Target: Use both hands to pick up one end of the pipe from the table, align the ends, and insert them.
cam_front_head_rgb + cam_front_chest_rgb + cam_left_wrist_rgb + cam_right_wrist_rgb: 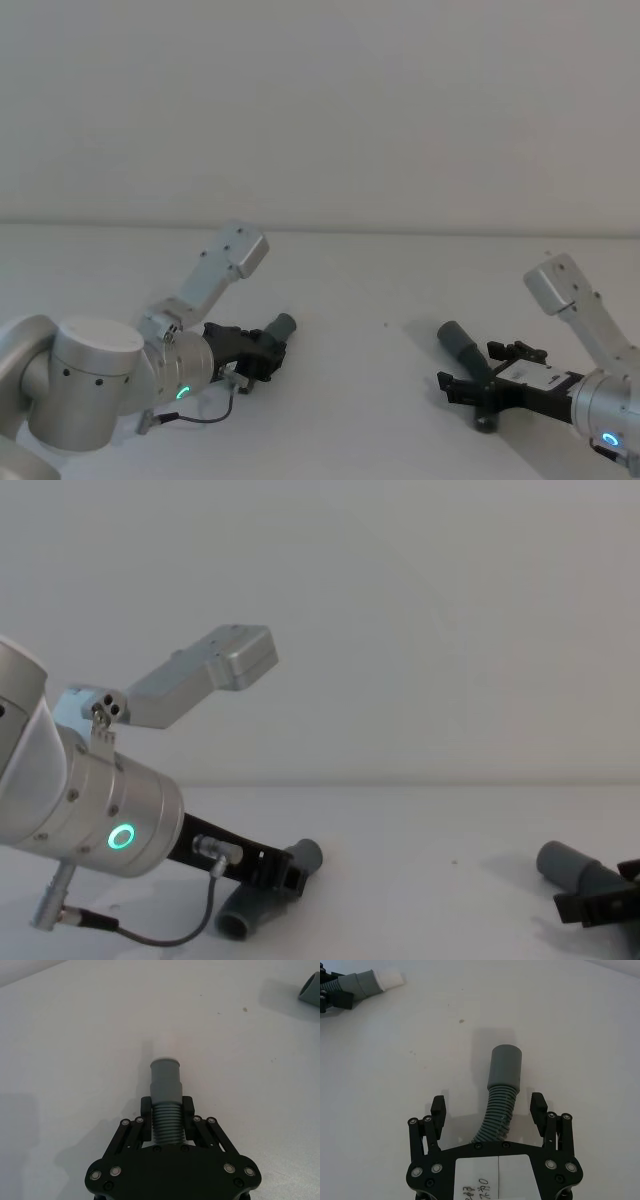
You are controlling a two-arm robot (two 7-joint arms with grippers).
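The second piece's ribbed body (497,1114) bends behind its smooth cuff (564,867), so the cuff will lean along with the white tip when I push the ends together.
Two dark grey ribbed pieces of the pipe lie on the white table (350,430). My left gripper (166,1110) is shut on the ribbed body of the left piece (165,1125), just behind its smooth cuff (166,1080); from the head it sits at the left (262,352). That cuff carries a white tip (390,979). My right gripper (488,1106) stands open, its fingers (538,1105) either side of the right piece (499,1112) without touching it, behind its cuff (506,1067). The two cuffs (283,325) (460,342) point toward the back wall, slanting inward, with a wide gap between them.
The left piece's other cuff (240,920) rests on the table under the left arm. Bare table lies between the two grippers. A pale wall (320,100) rises behind the table's far edge.
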